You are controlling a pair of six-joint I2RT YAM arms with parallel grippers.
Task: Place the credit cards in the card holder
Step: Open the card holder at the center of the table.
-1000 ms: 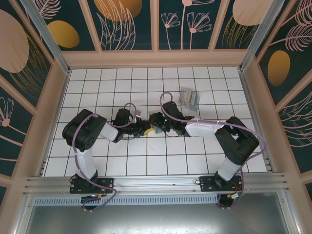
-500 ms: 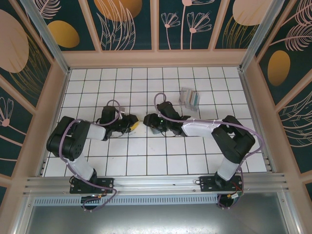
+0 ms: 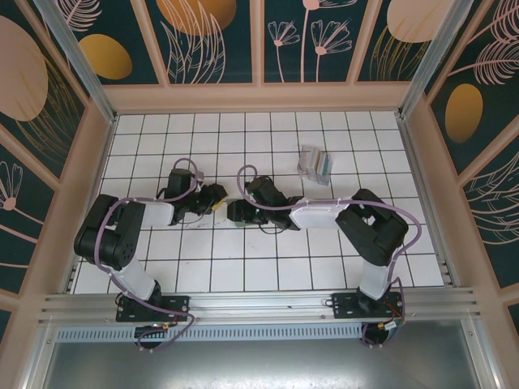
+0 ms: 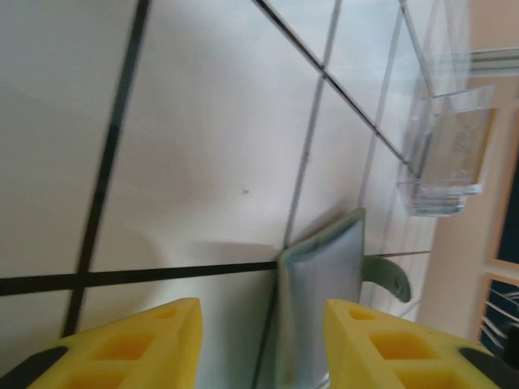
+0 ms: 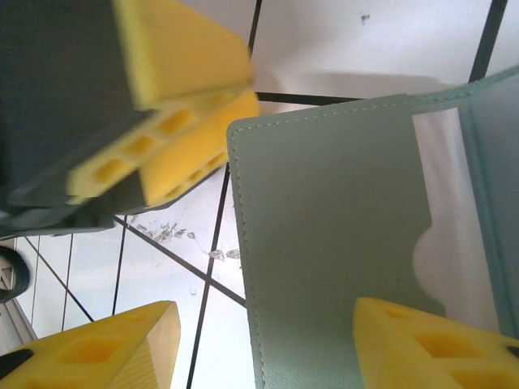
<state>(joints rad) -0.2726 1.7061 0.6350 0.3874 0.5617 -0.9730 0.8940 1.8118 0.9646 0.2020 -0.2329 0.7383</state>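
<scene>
My right gripper is over the green cover's edge [image 5: 241, 198], so next my left gripper pins that edge and frees my right gripper to turn the clear sleeves [image 5: 501, 154].
The sage-green card holder [image 5: 332, 219] lies open on the white tiles, a pale surface showing behind its pocket notch; I cannot tell if that is a card. The credit cards are otherwise out of view. My right gripper [image 5: 266, 328] stands open over the holder's left edge, one finger over the tile, the other over the green leather. The left gripper's yellow fingers [image 5: 174, 121] sit just beyond that edge. In the left wrist view my left gripper [image 4: 261, 332] is open, the holder [image 4: 324, 275] seen edge-on between its fingers, nearer the right one. From above, both grippers [image 3: 220, 203] [image 3: 233, 212] meet tip to tip.
A small clear plastic stand [image 3: 315, 164] [image 4: 446, 146] stands on the tiles behind and to the right of the grippers. Aluminium posts and wooden walls [image 3: 259, 97] fence the tiled floor. Cables loop over both arms.
Both grippers have shifted left across the tiles, the left arm folding back. Both pairs of jaws have opened wider, letting go of the holder.
</scene>
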